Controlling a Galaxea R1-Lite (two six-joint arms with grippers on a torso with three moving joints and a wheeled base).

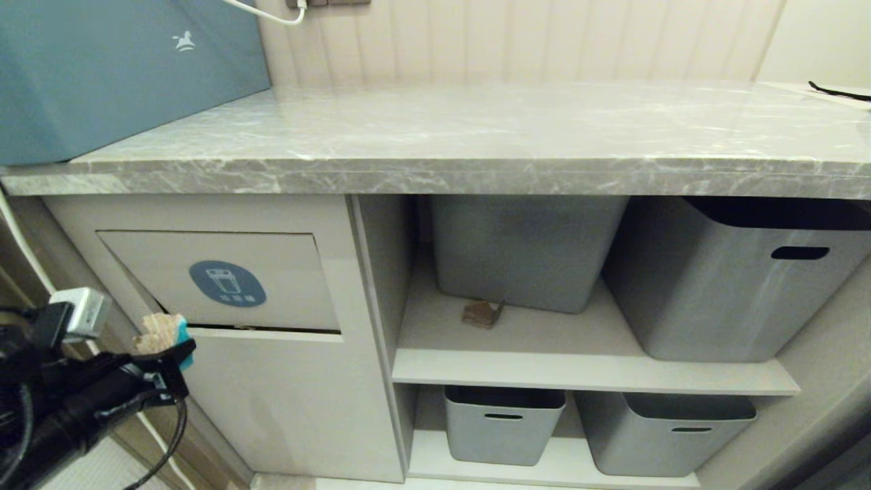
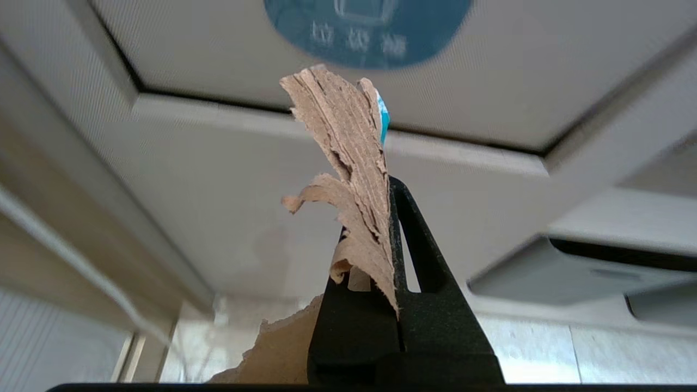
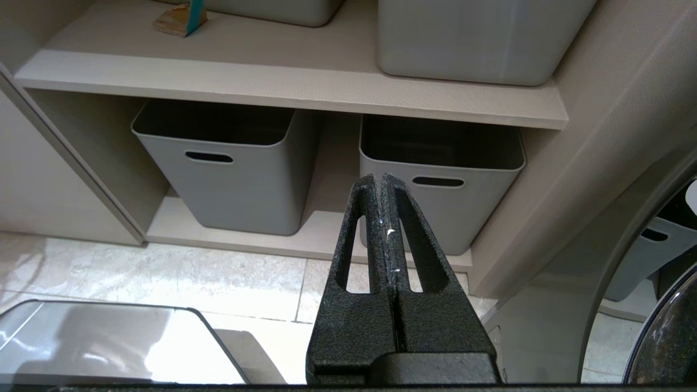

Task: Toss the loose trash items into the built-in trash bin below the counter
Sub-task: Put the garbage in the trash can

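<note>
The cardboard scrap [image 1: 158,333] in my left gripper is aimed at the trash bin flap's lower part [image 1: 194,314]. I should keep pushing forward until the flap swings in, then let go inside.
My left gripper [image 1: 170,348] is shut on a torn brown cardboard scrap [image 1: 158,331] with a teal-blue patch, held upright just left of the lower edge of the built-in trash bin flap [image 1: 224,279]. The wrist view has that scrap [image 2: 348,163] sticking up from the left gripper [image 2: 381,188] toward the flap's blue sticker [image 2: 370,32]. The flap stands slightly ajar at its bottom. A second cardboard scrap [image 1: 482,313] lies on the upper shelf under the counter [image 1: 476,136]. My right gripper [image 3: 379,179] is shut and empty, well above the floor in front of the shelves.
Grey tubs [image 1: 524,248] [image 1: 735,272] stand on the upper shelf, two smaller ones [image 1: 503,422] [image 1: 663,432] on the lower shelf. A teal box [image 1: 122,68] sits on the counter's left end. A white cable [image 1: 20,245] hangs beside the left arm.
</note>
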